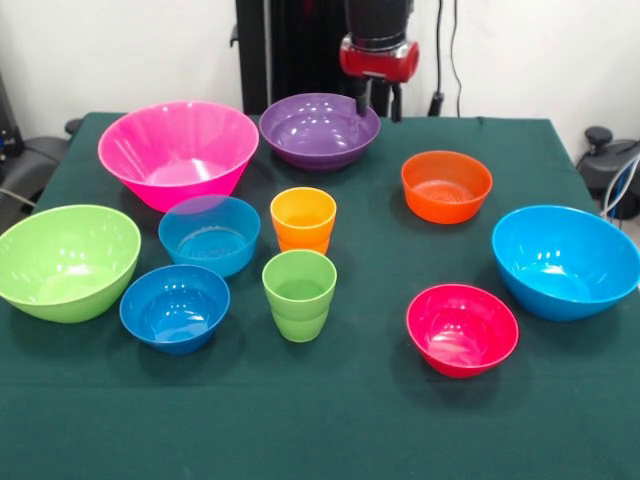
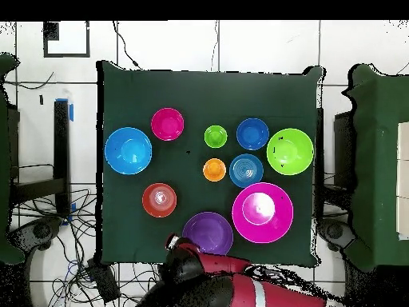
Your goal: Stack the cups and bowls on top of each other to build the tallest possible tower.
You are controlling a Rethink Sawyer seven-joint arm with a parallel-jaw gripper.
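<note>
My gripper hangs over the purple bowl's rim (image 1: 371,112), far from the purple bowl's middle. The bowl's opposite side should dip when I lift the purple bowl (image 1: 318,133).
Every bowl and cup stands alone, upright, on the green cloth; no tower shows. The pink bowl (image 1: 178,150) (image 2: 262,212) and purple bowl (image 1: 318,130) (image 2: 208,233) are nearest the robot. The orange cup (image 1: 303,220) (image 2: 214,169) and green cup (image 1: 299,293) (image 2: 215,136) stand mid-table. Around them are the teal bowl (image 1: 209,233), dark blue bowl (image 1: 174,306), lime green bowl (image 1: 65,260), orange bowl (image 1: 446,185), sky blue bowl (image 1: 565,260) and red-pink bowl (image 1: 461,328). My gripper (image 1: 378,102) (image 2: 172,242) hangs open and empty over the purple bowl's rim.
The table (image 1: 330,420) is covered in dark green cloth up to its edges. My red and black arm (image 2: 232,289) lies along the table's robot side. Cables (image 2: 56,240) and dark chairs (image 2: 375,160) stand beside the table on the floor.
</note>
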